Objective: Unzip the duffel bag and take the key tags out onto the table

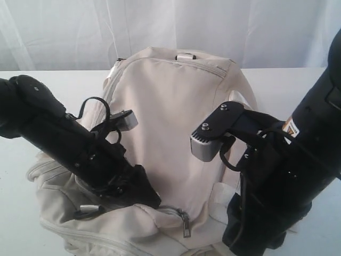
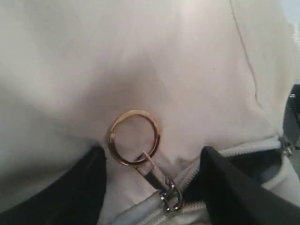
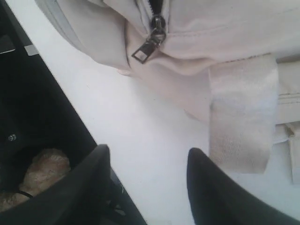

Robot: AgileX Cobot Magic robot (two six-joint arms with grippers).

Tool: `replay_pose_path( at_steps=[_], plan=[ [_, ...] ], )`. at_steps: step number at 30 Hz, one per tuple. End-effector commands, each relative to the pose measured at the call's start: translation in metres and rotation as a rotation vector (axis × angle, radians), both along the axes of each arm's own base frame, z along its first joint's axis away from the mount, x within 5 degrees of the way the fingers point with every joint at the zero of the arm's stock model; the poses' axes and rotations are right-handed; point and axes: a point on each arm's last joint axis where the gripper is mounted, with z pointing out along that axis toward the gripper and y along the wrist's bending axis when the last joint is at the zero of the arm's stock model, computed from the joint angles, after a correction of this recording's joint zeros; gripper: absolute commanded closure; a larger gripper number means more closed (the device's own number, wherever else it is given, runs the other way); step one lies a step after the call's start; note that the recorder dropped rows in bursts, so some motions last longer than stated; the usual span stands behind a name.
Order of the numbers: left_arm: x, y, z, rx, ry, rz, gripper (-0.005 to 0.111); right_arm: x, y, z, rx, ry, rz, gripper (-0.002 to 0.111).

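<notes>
The gold ring (image 2: 134, 137) is lying flat on loose fabric. Next, my left gripper pinches the ring while my right gripper holds the bag near the second zipper pull (image 1: 185, 224).
The cream duffel bag (image 1: 170, 112) lies on the white table (image 1: 298, 85). My left gripper (image 2: 152, 152) is open low over the bag's front. A gold ring (image 2: 135, 137) on a zipper pull lies on the fabric between its black fingers (image 2: 70, 197), with the slider (image 2: 171, 197) on a grey zipper just behind it. My right gripper (image 3: 147, 152) is open over bare table (image 3: 117, 117) beside the bag's front right. A second zipper pull (image 3: 150, 44) and a webbing strap (image 3: 241, 112) hang ahead of it. The key tags are out of view.
White curtains hang behind the table. In the right wrist view the table's edge runs close beside the right gripper, with dark structure (image 3: 37, 103) and something brown (image 3: 44, 168) beyond it. The right arm (image 1: 277, 181) stands tall at the bag's right.
</notes>
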Motion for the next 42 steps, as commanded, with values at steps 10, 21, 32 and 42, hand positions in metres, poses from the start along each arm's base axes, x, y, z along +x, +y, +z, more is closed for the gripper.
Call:
replay_pose_path(
  at_steps=[10,21,32,42],
  plan=[
    [-0.003,-0.016,0.022,-0.041,-0.091,-0.053,0.107,0.002,-0.001,0.002,0.008,-0.043,-0.014,0.061],
    [-0.020,-0.006,0.107,-0.148,-0.324,-0.134,0.107,0.007,0.002,0.003,0.050,-0.087,-0.031,0.061],
    [-0.044,0.009,0.132,-0.151,-0.364,-0.209,0.107,0.014,0.012,0.008,0.168,-0.161,-0.074,0.061],
    [-0.052,0.018,0.139,-0.112,-0.425,-0.243,0.107,0.010,0.027,0.018,0.372,-0.158,0.017,0.061]
  ],
)
